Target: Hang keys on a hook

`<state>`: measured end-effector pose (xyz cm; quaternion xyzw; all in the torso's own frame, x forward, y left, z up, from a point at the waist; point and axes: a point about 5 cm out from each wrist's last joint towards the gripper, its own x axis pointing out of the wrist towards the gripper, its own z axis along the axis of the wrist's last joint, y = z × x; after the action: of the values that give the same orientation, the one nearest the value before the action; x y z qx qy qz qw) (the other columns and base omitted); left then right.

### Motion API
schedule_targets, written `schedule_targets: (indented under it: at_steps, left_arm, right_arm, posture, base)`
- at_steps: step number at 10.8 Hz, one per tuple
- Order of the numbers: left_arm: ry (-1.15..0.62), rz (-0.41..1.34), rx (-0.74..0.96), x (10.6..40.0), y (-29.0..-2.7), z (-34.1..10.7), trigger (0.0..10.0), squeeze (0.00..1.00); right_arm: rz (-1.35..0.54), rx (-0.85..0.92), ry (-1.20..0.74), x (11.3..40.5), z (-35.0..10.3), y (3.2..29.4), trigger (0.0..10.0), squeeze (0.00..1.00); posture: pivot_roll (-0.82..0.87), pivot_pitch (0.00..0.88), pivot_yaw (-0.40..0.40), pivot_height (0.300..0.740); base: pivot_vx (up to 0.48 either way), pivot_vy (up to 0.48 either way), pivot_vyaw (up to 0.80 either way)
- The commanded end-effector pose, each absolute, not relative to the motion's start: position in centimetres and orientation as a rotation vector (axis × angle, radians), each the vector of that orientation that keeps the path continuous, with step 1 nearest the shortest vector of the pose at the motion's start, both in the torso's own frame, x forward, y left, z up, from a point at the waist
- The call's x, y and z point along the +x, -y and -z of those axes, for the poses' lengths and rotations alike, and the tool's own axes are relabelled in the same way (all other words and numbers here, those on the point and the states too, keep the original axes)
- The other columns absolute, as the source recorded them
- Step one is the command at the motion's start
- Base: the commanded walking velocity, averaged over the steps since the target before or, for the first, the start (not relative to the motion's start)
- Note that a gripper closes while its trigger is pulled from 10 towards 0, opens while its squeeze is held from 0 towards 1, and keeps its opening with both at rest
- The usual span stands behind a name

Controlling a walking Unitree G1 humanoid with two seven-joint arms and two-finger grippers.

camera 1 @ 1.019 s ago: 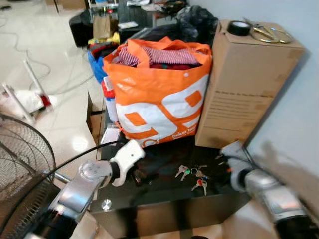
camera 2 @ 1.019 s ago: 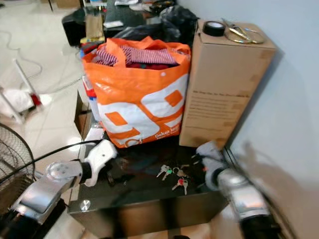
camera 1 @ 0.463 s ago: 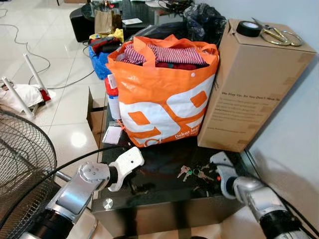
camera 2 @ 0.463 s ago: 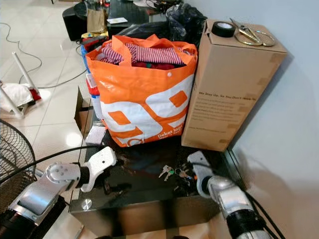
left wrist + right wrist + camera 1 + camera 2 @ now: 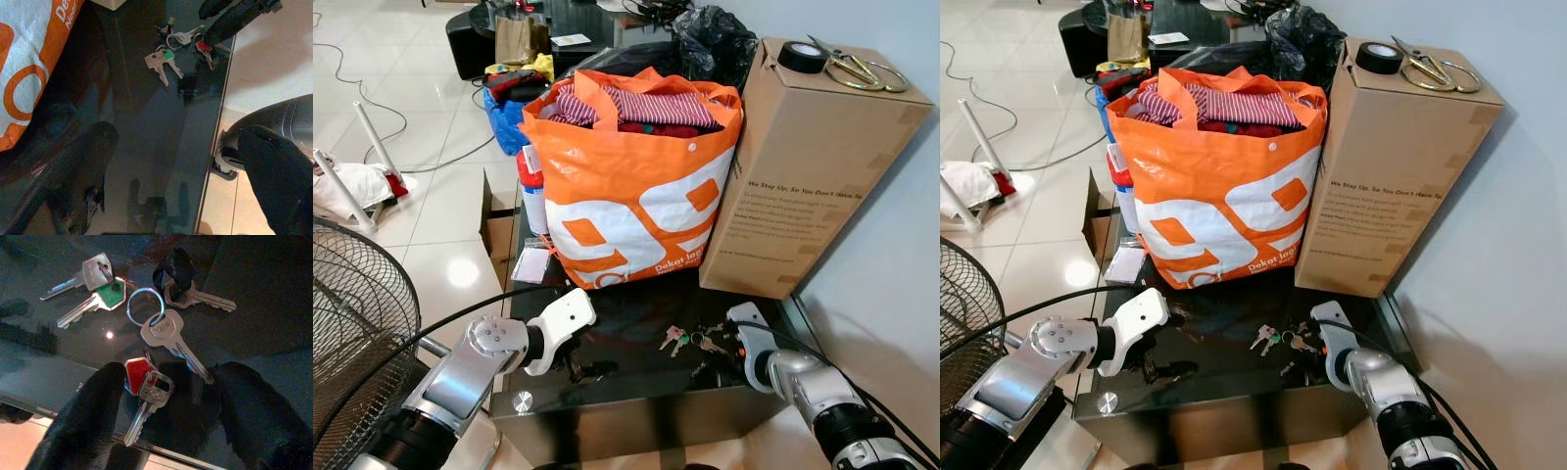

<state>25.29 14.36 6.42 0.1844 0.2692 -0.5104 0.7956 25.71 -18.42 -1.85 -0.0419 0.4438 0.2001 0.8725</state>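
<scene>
The small bunch (image 5: 149,387) of keys will come away and leave the green-capped key behind when the robot lifts it, because the red-capped key has its own small ring (image 5: 147,355).
A bunch of keys (image 5: 690,341) lies on the black glass table (image 5: 626,387) in front of the orange bag. It has a ring, silver keys, a green-capped key (image 5: 108,296) and a red-capped key (image 5: 138,374). My right gripper (image 5: 166,431) is open and low over the table near its front edge. Its two black fingers (image 5: 93,416) stand on either side of the red-capped key and the silver one beside it. My left gripper (image 5: 579,368) hovers open over the glass to the left of the keys, holding nothing. The keys (image 5: 168,46) lie ahead of it.
An orange shopping bag (image 5: 626,186) full of clothes stands at the back of the table. A tall cardboard box (image 5: 803,166) carrying a tape roll (image 5: 800,56) and scissors stands beside it against the wall. A floor fan (image 5: 352,323) is at the left.
My right arm has swung in from the right and lowered its open fingers over the keys. The camera view has shifted slightly. The left arm has barely moved.
</scene>
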Motion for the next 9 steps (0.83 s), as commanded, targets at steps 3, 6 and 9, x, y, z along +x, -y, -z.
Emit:
schedule_targets:
  at_steps: [3,6,9]
  left_arm:
    - [-0.577,1.112,0.418,25.63,-14.29,-6.56,10.0,0.00]
    - [-0.578,1.114,0.415,25.51,-14.25,-6.50,10.0,0.00]
    - [-0.579,1.113,0.413,25.52,-14.31,-6.51,10.0,0.00]
  right_arm:
    - [-0.400,-0.114,-0.910,26.46,1.87,18.26,0.0,0.00]
    - [-0.414,-0.115,-0.916,26.46,2.24,17.78,0.0,0.00]
    - [-0.415,-0.120,-0.922,26.44,2.43,17.78,0.0,0.00]
  posture:
    - [-0.11,0.000,-0.063,0.740]
    - [-0.11,0.000,-0.072,0.740]
    - [-0.11,0.000,-0.073,0.740]
  base:
    - [0.000,0.000,0.00]
    - [0.000,0.000,0.00]
    - [0.000,0.000,0.00]
